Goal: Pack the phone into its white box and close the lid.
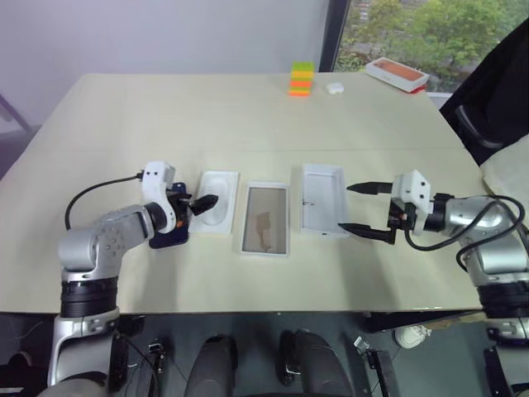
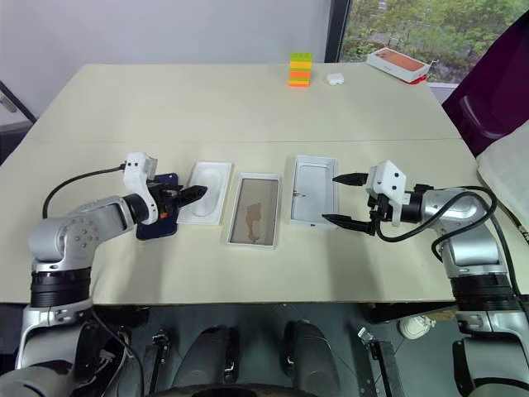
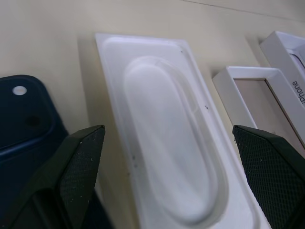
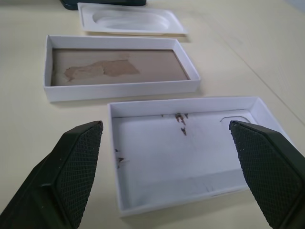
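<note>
The box's tan opening (image 1: 265, 220) has the same shape as the white insert's outline (image 1: 216, 203), so the insert will sit inside the box's rim and cover the tan when I lower it.
The dark blue phone (image 2: 157, 222) lies flat at the left of the row, partly under my left wrist. To its right lie a white insert (image 1: 216, 201) with an oval recess, then the white box (image 1: 265, 218) with its tan inside facing up, then the lid (image 1: 322, 198), white hollow upward. My left gripper (image 1: 198, 207) hovers open above the insert's left edge, with the phone (image 3: 24, 119) beside its left finger. Just right of the lid (image 4: 181, 152), my right gripper (image 1: 364, 211) stands open and empty, pointing at it.
At the table's far edge stand a stack of coloured blocks (image 1: 301, 78), a small white object (image 1: 334, 87) and an orange-and-white box (image 1: 397, 73). A dark chair (image 1: 496, 91) stands off the right side. A black cable (image 1: 91, 194) loops by my left arm.
</note>
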